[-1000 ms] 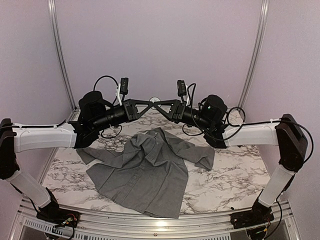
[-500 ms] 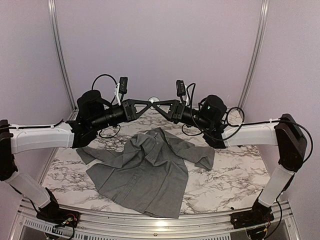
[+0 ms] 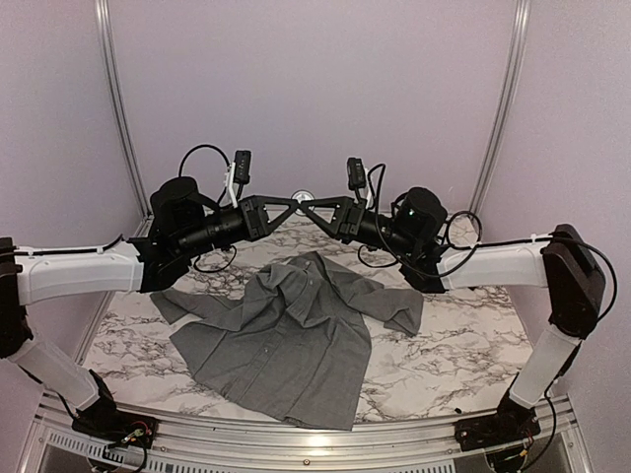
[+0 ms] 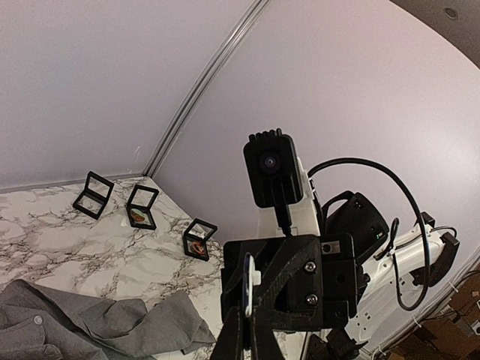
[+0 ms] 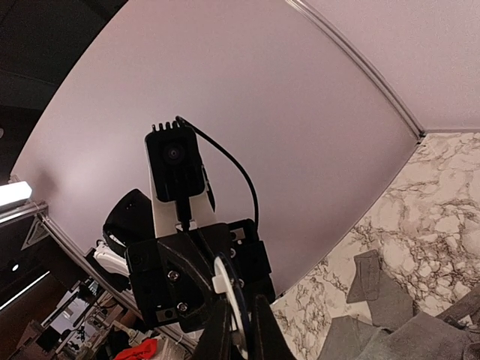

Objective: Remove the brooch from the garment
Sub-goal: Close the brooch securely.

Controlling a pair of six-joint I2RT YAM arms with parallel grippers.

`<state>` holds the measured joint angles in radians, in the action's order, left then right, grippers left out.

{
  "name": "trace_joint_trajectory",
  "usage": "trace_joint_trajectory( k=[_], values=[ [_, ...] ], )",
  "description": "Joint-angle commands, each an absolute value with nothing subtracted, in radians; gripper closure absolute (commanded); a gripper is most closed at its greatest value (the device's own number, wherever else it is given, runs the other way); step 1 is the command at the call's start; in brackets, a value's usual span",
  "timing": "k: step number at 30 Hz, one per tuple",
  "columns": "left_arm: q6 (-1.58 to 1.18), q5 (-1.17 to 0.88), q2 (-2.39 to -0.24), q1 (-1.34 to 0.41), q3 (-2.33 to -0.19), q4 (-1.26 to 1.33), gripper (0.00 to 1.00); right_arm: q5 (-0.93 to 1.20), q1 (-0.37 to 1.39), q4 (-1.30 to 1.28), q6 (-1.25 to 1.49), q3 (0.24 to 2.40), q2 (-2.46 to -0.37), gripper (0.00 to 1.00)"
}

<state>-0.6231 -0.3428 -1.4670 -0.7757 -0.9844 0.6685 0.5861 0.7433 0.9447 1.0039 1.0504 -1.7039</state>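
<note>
I should open my right gripper and take the brooch's rim (image 5: 218, 263) with it after my left gripper turns the brooch around, because the brooch's white back (image 3: 304, 197) faces the table's front.
The brooch (image 3: 305, 194), a small round white disc, hangs in the air above the back of the table, where my two grippers meet tip to tip. My left gripper (image 3: 296, 201) is shut on it; in the left wrist view the brooch (image 4: 248, 283) shows edge-on between my left gripper's (image 4: 247, 326) fingers. My right gripper (image 3: 315, 201) comes from the other side. In the right wrist view its fingers (image 5: 219, 330) pinch the lower rim of the brooch (image 5: 227, 289). The grey garment (image 3: 286, 335) lies flat on the marble table (image 3: 454, 345) below, apart from the brooch.
Three small black display frames (image 4: 93, 194) (image 4: 142, 207) (image 4: 199, 238) stand on the table's back edge by the wall. Aluminium posts (image 3: 116, 108) (image 3: 501, 108) rise at both back corners. Loose cables (image 3: 207, 261) loop under each wrist.
My right gripper's fingers have drawn in on the brooch. My left arm has shifted very slightly to the left. The garment has not moved.
</note>
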Motion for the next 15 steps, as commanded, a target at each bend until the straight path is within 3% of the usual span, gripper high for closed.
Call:
trace_joint_trajectory(
  k=[1,15],
  values=[
    [-0.583,-0.340,-1.420,-0.804,-0.967,0.696,1.00,0.529,0.749,0.925,1.026,1.067,-1.722,0.92],
    [-0.673,-0.234,-1.423,-0.825,-0.914,0.743,1.00,0.499,0.752,1.005,0.990,1.019,-1.675,0.90]
  ],
)
